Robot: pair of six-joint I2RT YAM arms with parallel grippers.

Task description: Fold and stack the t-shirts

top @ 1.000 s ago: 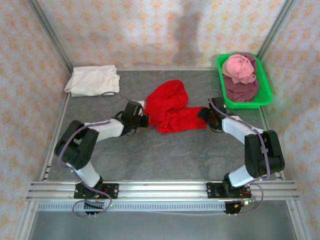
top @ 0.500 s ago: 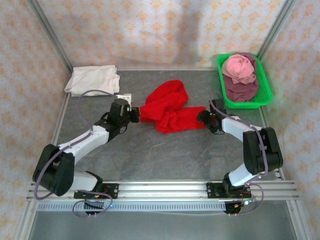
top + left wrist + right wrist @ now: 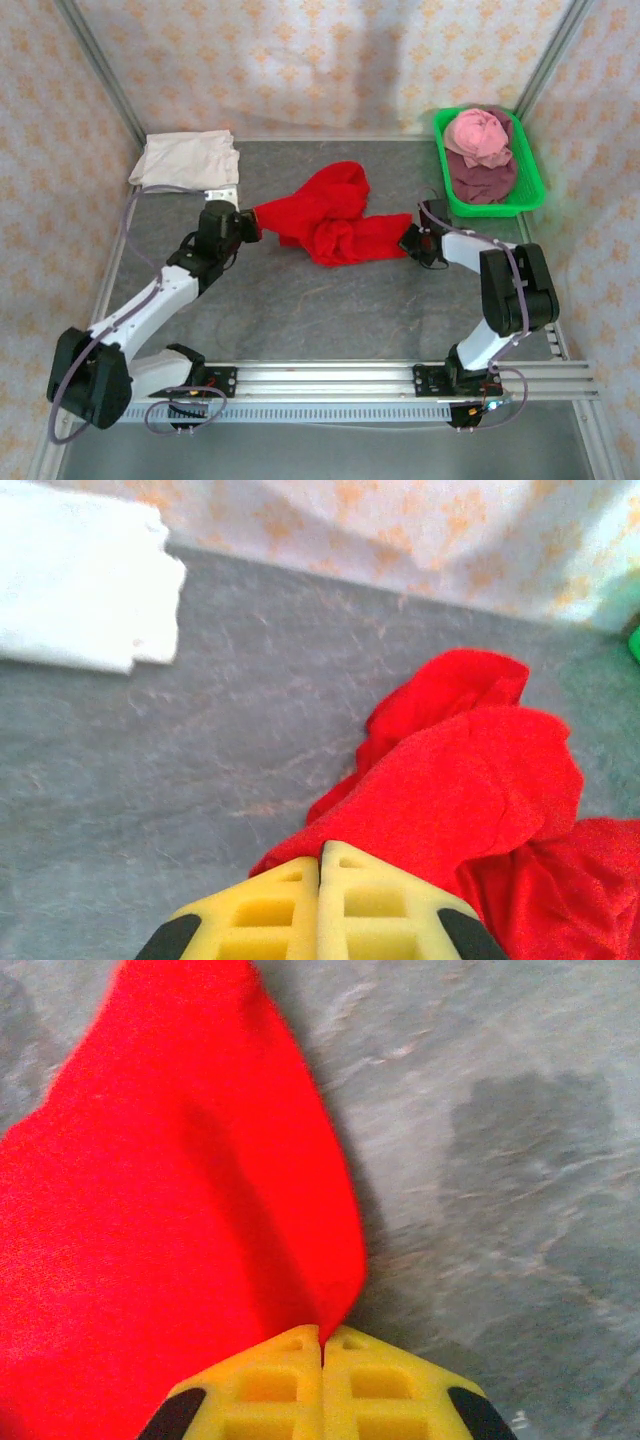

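Observation:
I should pull the t-shirt's edge away with my left gripper, then carry it toward the back wall (image 3: 272, 127) to spread the t-shirt, because the red t-shirt lies bunched (image 3: 335, 225) between my grippers.
A crumpled bright red t-shirt (image 3: 330, 220) lies mid-table, stretched between both arms. My left gripper (image 3: 252, 225) is shut on its left edge; in the left wrist view the yellow fingers (image 3: 320, 855) pinch the red cloth (image 3: 460, 780). My right gripper (image 3: 408, 240) is shut on the right edge, the red cloth (image 3: 170, 1210) running into its closed tips (image 3: 322, 1335). A folded cream-white t-shirt (image 3: 187, 160) lies at the back left, also seen in the left wrist view (image 3: 80, 580). A pink t-shirt (image 3: 478, 135) sits on a dull maroon one (image 3: 480, 180) in the green tray.
The green plastic tray (image 3: 535, 185) stands at the back right corner. Patterned walls and metal frame posts close in the grey table (image 3: 300, 310) on three sides. The arms' rail runs along the near edge.
The left arm has drawn the red shirt's left edge leftward, stretching the cloth. The right gripper has shut on the shirt's right edge.

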